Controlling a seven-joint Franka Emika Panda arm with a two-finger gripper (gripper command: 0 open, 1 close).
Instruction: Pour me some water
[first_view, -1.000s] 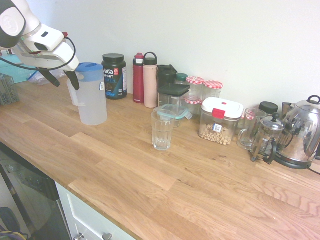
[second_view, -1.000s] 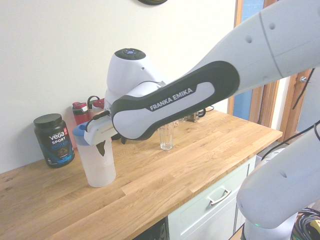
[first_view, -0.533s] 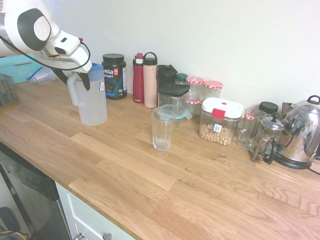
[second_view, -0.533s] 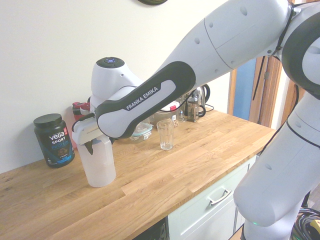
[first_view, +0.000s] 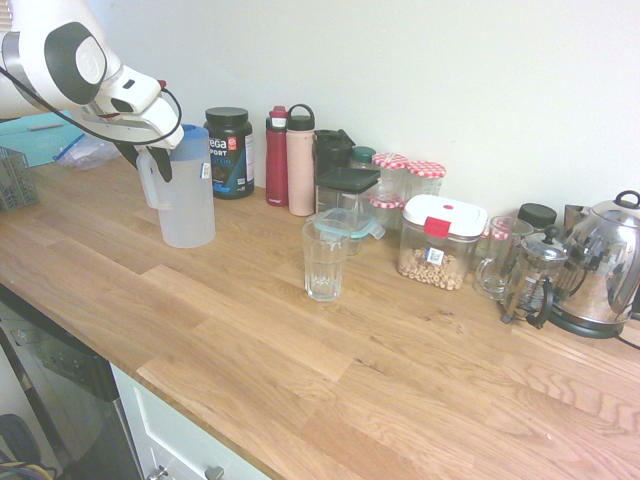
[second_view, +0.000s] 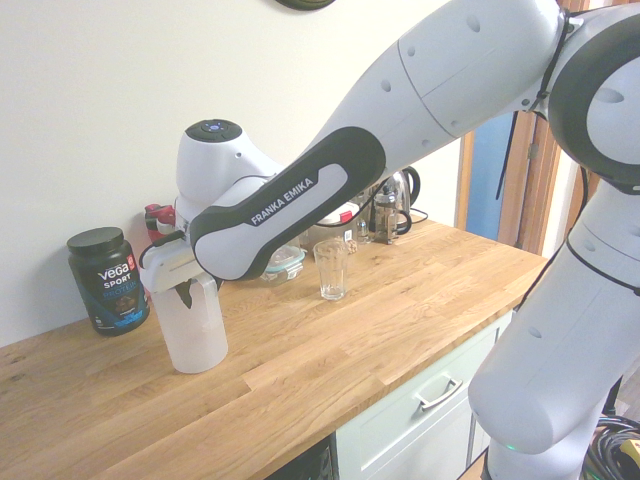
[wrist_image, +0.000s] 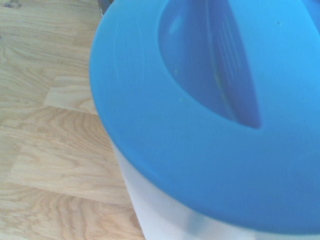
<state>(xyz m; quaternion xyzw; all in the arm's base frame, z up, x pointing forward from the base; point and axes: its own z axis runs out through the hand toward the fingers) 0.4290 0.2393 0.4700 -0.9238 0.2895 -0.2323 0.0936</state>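
Observation:
The blue lid (wrist_image: 165, 125) lies flush over the jug's rim (wrist_image: 157, 185), so the lid will stay on when the robot tilts the jug toward the glass.
The frosted white jug (first_view: 190, 205) with a blue lid (wrist_image: 200, 125) stands upright on the wooden counter (first_view: 250, 330), at its back left. Its water is hardly visible through the wall. My gripper (first_view: 149, 160) sits at the jug's side handle (first_view: 148, 185), just under the lid, with a dark finger on each side of it. The jaws are open and look narrowed around the handle. In the second exterior view the gripper (second_view: 180, 290) hangs over the top of the jug (second_view: 195, 335). An empty clear glass (first_view: 325, 260) stands to the jug's right, also seen as the glass (second_view: 331, 268).
Along the wall stand a black Vega tub (first_view: 228, 152), a red bottle (first_view: 277, 157), a pink bottle (first_view: 300, 163), several lidded jars and containers (first_view: 440, 242), a glass mug (first_view: 500, 258), a French press (first_view: 530, 280) and a steel kettle (first_view: 603, 265). The counter's front edge runs diagonally.
The arm has swung down and in toward the jug, bringing the gripper from beside the lid onto the handle. Its fingers have drawn closer together. The jug has shifted very slightly, and the glass has not moved.

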